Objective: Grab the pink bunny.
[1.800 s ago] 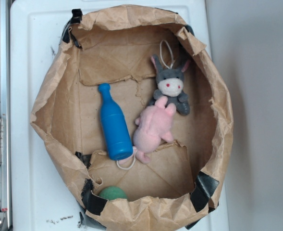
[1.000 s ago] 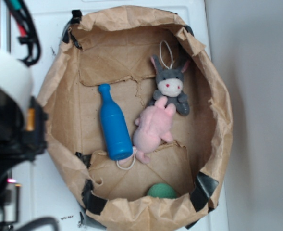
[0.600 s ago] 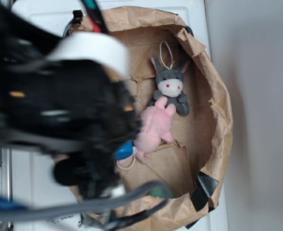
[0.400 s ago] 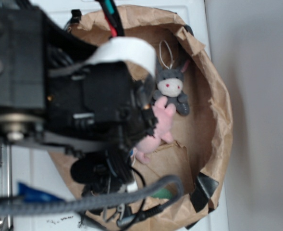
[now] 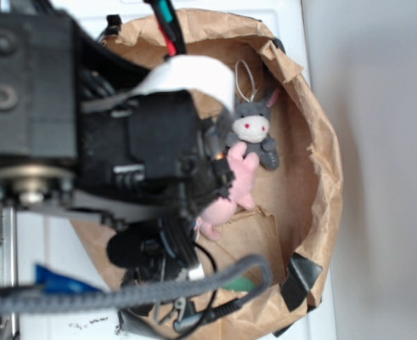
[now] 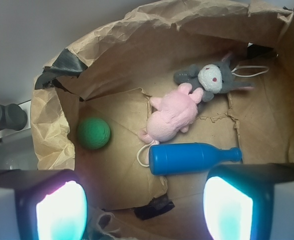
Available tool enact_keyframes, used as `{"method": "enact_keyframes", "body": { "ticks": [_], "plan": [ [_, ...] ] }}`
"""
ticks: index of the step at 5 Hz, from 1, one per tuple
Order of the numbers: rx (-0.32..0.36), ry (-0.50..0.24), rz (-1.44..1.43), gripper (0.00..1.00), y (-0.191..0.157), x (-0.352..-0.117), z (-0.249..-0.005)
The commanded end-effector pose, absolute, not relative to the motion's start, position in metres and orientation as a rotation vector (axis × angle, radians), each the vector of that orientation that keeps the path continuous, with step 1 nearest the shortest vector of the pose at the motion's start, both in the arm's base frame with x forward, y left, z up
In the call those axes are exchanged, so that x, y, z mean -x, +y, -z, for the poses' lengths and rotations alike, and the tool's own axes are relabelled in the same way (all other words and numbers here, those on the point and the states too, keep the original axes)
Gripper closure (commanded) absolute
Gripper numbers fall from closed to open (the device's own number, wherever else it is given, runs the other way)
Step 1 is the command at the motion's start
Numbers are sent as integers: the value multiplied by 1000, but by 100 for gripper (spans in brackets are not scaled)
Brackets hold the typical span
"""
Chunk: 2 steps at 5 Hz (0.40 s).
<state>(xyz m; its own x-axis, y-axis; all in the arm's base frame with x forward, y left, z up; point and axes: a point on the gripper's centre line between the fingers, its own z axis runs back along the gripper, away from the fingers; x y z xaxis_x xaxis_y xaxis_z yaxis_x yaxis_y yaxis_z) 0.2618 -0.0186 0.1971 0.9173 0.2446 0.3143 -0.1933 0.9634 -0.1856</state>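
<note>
My gripper is going to lift the pink bunny (image 5: pixel 235 190), which will come away alone because the grey plush's white loop (image 5: pixel 245 80) lies clear of it.
The pink bunny (image 6: pixel 172 116) is a pale pink plush lying on the floor of a brown paper bag (image 6: pixel 137 30), its white loop cord beside a blue bottle (image 6: pixel 192 158). In the exterior view only its right half (image 5: pixel 238 183) shows past my arm. My gripper (image 6: pixel 144 212) hangs above the bag's near edge, jaws wide apart and empty, with both fingertips (image 6: pixel 61 210) glowing at the bottom of the wrist view. The bunny lies ahead of the gripper, beyond the bottle.
A grey plush with a white face (image 6: pixel 212 77) lies touching the bunny's head end; it also shows in the exterior view (image 5: pixel 251 126). A green ball (image 6: pixel 94 132) rests on the bag floor at the near side. Black tape patches (image 5: pixel 304 275) hold the bag's rim. My black arm (image 5: pixel 109 156) covers the bag's left half.
My arm has swung in from the left over the bag and now covers the bottle and half the bunny in the exterior view. The green ball rolled right along the bag's near side.
</note>
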Motion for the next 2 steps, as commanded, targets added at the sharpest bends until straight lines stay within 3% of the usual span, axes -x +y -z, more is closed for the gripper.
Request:
{"method": "enact_keyframes", "body": {
  "ticks": [1, 2],
  "plan": [
    [115, -428, -252, 0, -18, -274, -179],
    [65, -449, -282, 0, -13, -287, -150]
  ]
}}
